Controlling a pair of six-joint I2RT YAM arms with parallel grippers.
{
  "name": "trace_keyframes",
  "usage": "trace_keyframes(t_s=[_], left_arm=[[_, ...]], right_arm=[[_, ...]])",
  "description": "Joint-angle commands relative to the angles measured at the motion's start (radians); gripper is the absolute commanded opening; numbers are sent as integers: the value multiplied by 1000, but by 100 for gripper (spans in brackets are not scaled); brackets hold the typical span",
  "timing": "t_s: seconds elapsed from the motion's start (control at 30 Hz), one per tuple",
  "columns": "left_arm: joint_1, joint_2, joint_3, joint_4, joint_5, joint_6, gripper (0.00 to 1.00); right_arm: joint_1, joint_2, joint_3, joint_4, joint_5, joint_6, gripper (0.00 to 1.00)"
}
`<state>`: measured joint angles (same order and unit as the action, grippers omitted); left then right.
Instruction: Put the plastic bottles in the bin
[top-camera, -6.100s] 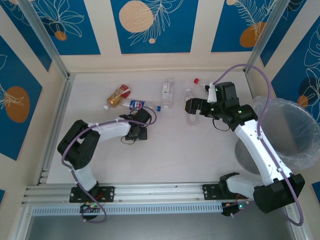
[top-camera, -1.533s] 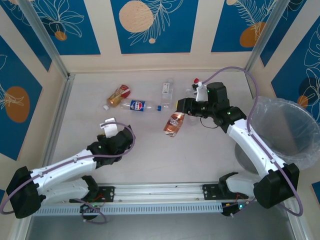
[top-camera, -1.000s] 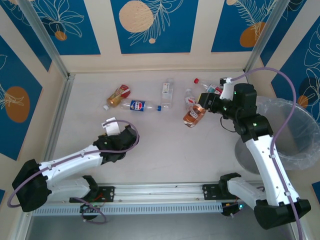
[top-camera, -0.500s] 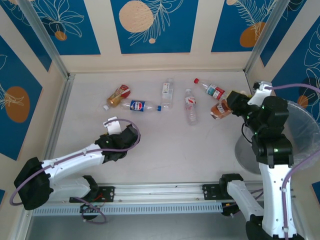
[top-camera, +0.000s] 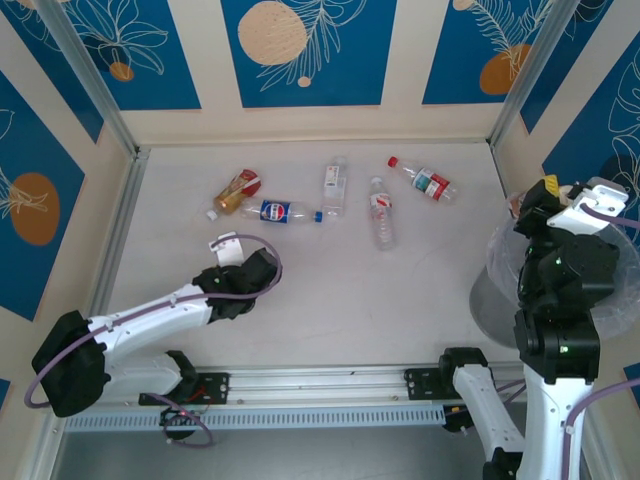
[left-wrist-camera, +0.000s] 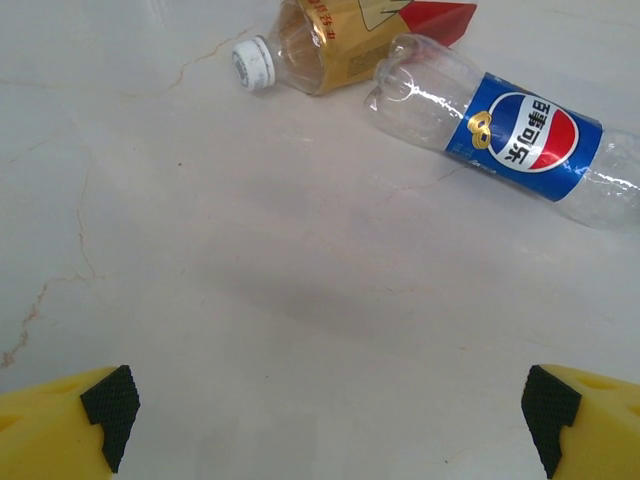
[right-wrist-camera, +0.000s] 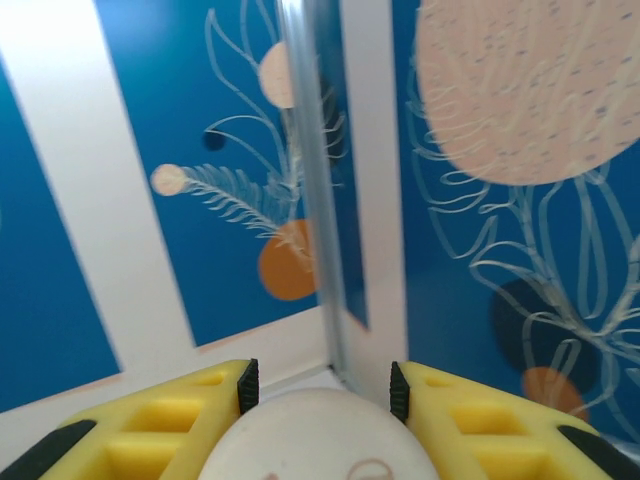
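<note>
The bottle (right-wrist-camera: 320, 440) is up above the bin's rim, so my right gripper should keep going toward the middle of the bin's opening (top-camera: 626, 270) and let go there.
My right gripper (right-wrist-camera: 320, 388) is shut on a bottle whose pale rounded end (right-wrist-camera: 318, 440) sits between the yellow fingers. From above, this gripper (top-camera: 545, 190) is raised over the back rim of the bin (top-camera: 497, 262), a bag-lined wastebasket largely hidden by the arm. My left gripper (left-wrist-camera: 325, 415) is open and low over bare table, its fingertips (left-wrist-camera: 110, 400) far apart. Ahead of it lie a blue-labelled clear bottle (left-wrist-camera: 525, 135) and a brown-orange bottle (left-wrist-camera: 330, 40). In the top view these are the blue-labelled bottle (top-camera: 280, 211) and the brown-orange bottle (top-camera: 237, 190), beyond the left gripper (top-camera: 250, 272).
Three more clear bottles lie at the back of the table: one (top-camera: 334, 186) upright in the view, one with a red label (top-camera: 379, 210), one with a red cap (top-camera: 425, 181). Blue patterned walls and metal posts (top-camera: 525, 70) enclose the table.
The right arm picked up a brown-orange bottle mid-table and swung it right, up over the bin. The left arm pulled back from the bottles toward the near left, then edged forward slightly.
</note>
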<state>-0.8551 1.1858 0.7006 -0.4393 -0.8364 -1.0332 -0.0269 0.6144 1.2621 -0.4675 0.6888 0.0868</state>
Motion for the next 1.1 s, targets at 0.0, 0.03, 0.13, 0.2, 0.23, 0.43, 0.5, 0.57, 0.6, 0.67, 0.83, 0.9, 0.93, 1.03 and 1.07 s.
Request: trace_keyframes(t_s=[0.0, 0.03, 0.13, 0.2, 0.23, 0.43, 0.5, 0.57, 0.6, 0.67, 0.83, 0.9, 0.93, 1.03, 1.07], left_arm=[[28, -19, 15, 62, 57, 57, 100], [35, -15, 17, 75, 74, 72, 100], [59, -2, 31, 79, 110, 90, 100], [72, 1, 30, 88, 125, 93, 100], [76, 1, 28, 94, 133, 95, 100], [117, 6, 20, 119, 186, 98, 100], [136, 13, 22, 133, 213, 107, 100], [155, 21, 27, 147, 247, 116, 100], [163, 24, 28, 155, 268, 121, 100], [172, 25, 24, 177, 292, 130, 100], [179, 30, 23, 177, 303, 122, 100], [180, 29, 23, 175, 307, 113, 100], [180, 27, 21, 175, 309, 111, 100], [180, 26, 20, 172, 315, 109, 100], [182, 26, 22, 170, 313, 110, 100]], right_arm=[[-9, 11, -21, 75, 135, -104, 27], [-12, 15, -26, 79, 147, -118, 27], [-27, 40, -33, 77, 177, -160, 27], [-41, 58, -36, 71, 191, -187, 27], [-50, 64, -39, 72, 197, -201, 27], [-204, 52, -202, 263, 237, -309, 28], [-308, 57, -222, 229, 179, -234, 28], [-399, 67, -224, 191, 121, -158, 28], [-437, 77, -222, 175, 93, -124, 28], [-481, 95, -226, 167, 71, -89, 28], [-521, 120, -265, 193, 95, -59, 29], [-525, 120, -287, 202, 114, -49, 29], [-527, 120, -296, 201, 116, -48, 29], [-528, 120, -339, 220, 144, -50, 35], [-528, 122, -354, 228, 158, -48, 36]])
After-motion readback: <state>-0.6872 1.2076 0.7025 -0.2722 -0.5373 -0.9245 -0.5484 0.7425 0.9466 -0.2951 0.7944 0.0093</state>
